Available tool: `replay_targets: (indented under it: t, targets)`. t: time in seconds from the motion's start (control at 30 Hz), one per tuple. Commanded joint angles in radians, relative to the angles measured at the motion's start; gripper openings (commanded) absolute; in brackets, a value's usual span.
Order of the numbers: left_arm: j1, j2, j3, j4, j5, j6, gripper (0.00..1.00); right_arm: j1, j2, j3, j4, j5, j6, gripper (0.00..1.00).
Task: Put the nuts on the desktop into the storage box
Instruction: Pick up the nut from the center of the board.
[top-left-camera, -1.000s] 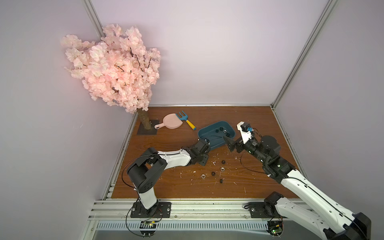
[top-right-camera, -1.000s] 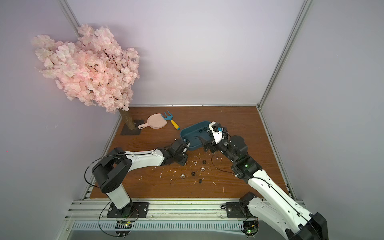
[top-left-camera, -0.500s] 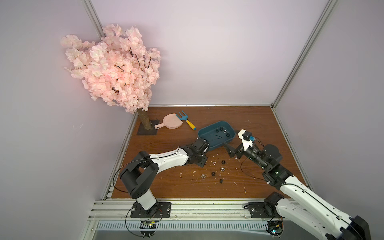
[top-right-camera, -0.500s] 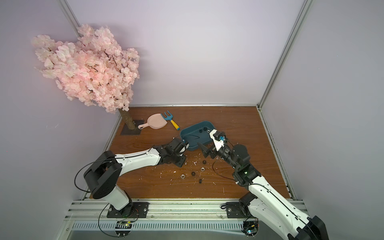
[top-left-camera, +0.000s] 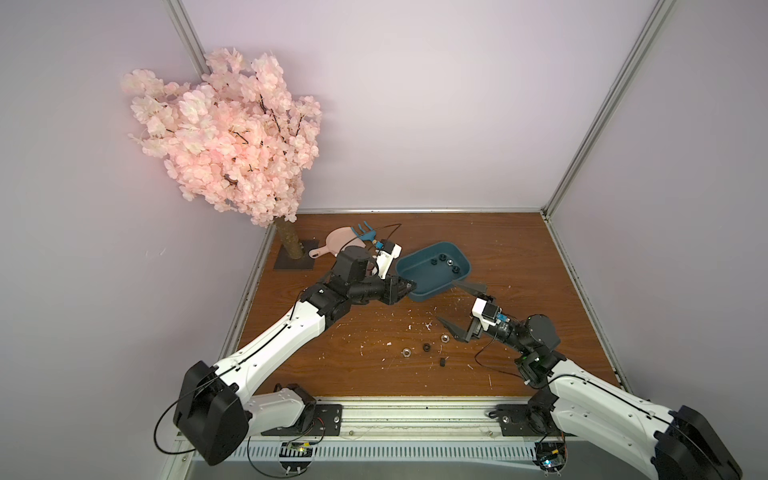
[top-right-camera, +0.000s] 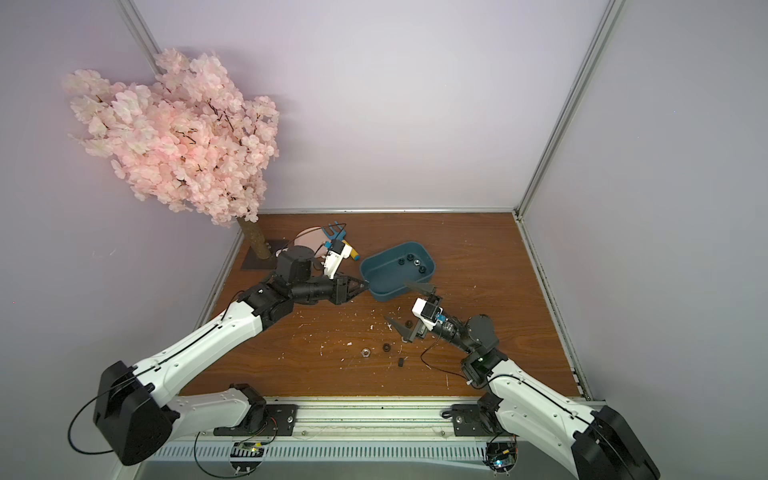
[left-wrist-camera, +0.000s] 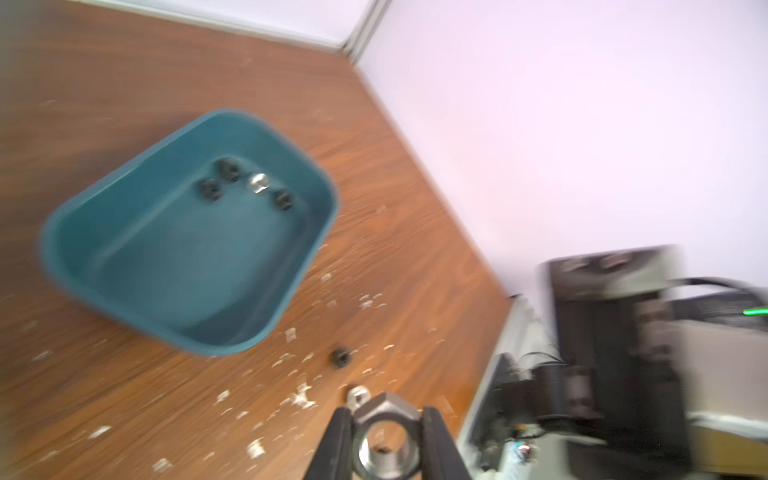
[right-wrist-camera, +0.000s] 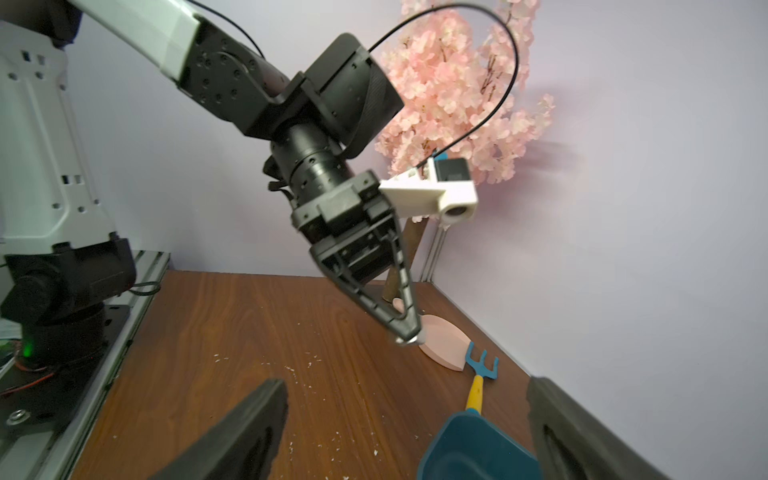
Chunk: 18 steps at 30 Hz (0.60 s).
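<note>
The robot's left gripper is holding the silver nut (left-wrist-camera: 386, 436) far from the nuts inside the storage box (top-left-camera: 445, 262), so the robot's open right gripper should take the silver nut and put it down beside them.
The dark teal storage box (top-left-camera: 422, 276) (top-right-camera: 384, 276) sits on the brown desktop (top-left-camera: 519, 257) with several nuts (top-left-camera: 443, 260) inside. My left gripper (top-left-camera: 409, 286) (top-right-camera: 365, 286) hovers at the box's left rim. It is shut on a silver nut (left-wrist-camera: 386, 440), gripped flat to flat in the left wrist view. My right gripper (top-left-camera: 457, 305) (right-wrist-camera: 405, 415) stands wide open and empty just in front of the box. Several loose nuts, black and silver, lie on the desktop near it (top-left-camera: 427, 347) (top-right-camera: 365, 353) (left-wrist-camera: 340, 357).
A pink dustpan (top-left-camera: 338, 241) and a blue rake with a yellow handle (right-wrist-camera: 478, 382) lie behind the left gripper. A pink blossom tree (top-left-camera: 228, 145) stands at the back left on a dark base (top-left-camera: 293, 262). White flecks dot the board. Aluminium rails (top-left-camera: 415, 415) edge it.
My right gripper has drawn back from over the box toward the front and is now held high above the desktop, about level with the left gripper. The left gripper has lifted a little at the box's rim.
</note>
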Motion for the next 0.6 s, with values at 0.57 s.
replay_targets:
  t: [0.57]
  targets:
    - [0.023, 0.037, -0.160, 0.727, 0.395, -0.486, 0.19, 0.066, 0.267, 0.122, 0.389, 0.159, 0.118, 0.66]
